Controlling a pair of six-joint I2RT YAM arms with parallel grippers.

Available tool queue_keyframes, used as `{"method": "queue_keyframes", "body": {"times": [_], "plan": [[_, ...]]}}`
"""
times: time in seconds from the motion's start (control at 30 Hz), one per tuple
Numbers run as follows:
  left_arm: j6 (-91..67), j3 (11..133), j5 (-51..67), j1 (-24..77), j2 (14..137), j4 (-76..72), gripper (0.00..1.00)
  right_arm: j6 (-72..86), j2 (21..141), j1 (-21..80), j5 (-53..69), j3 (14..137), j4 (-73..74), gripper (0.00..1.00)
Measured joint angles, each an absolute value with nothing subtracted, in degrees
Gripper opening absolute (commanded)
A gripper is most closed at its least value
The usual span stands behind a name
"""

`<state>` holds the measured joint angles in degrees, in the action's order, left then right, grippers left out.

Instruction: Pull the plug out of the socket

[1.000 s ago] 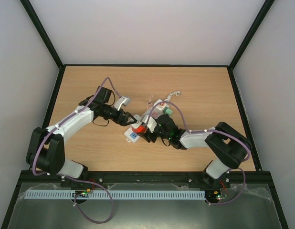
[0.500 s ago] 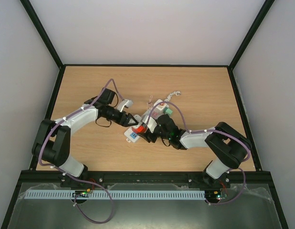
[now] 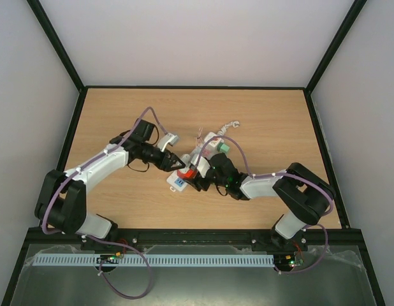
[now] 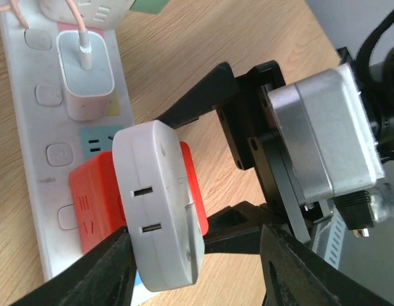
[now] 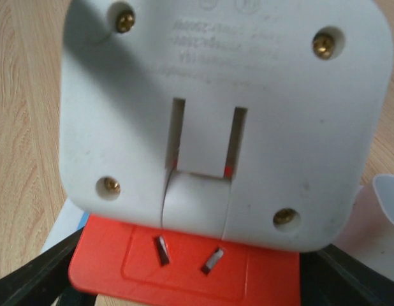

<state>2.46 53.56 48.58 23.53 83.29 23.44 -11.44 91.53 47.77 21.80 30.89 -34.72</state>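
The plug's white back plate [image 4: 155,207] sits crooked against one finger, so the robot's left gripper should open, move back and line up before it squeezes both sides of the plate [image 4: 164,255].
The socket [image 3: 177,182] [image 4: 31,146] is a long white strip lying slantwise mid-table. The plug [image 3: 186,172] [image 4: 155,204] [image 5: 216,127] is a red block with a white back plate, standing on the strip near its near end. My right gripper [image 3: 196,174] [image 5: 184,274] is shut on it; in the left wrist view its black fingers [image 4: 203,102] press the plug's two sides. From the left, my left gripper [image 3: 177,164] [image 4: 194,252] straddles the same plug, open: one finger lies against the white plate, the other stands clear of it.
A small white charger [image 4: 85,70] with a pink cable is plugged in further along the strip. More adapters, one green [image 3: 224,148], crowd the strip's far end, with loose wires [image 3: 232,125] beyond. Black frame rails edge the table.
My left gripper has moved right, up to the plug, and its jaws have narrowed around it. The right gripper has stayed on the plug.
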Motion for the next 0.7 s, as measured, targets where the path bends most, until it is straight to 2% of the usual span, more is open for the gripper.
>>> {"method": "queue_keyframes", "body": {"times": [0.27, 0.47, 0.7], "plan": [[3.9, 53.6, 35.5, 31.3, 80.5, 24.3, 0.38, -11.0, 91.3, 47.8, 21.3, 29.3, -36.6, 0.79], [4.8, 54.6, 28.0, 34.2, 80.3, 25.5, 0.37, -10.4, 90.8, 47.8, 20.6, 27.3, -39.7, 0.76], [6.1, 58.7, 24.0, 36.2, 80.6, 26.5, 0.35, -10.3, 91.2, 47.8, 21.5, 25.8, -44.4, 0.67]]}}
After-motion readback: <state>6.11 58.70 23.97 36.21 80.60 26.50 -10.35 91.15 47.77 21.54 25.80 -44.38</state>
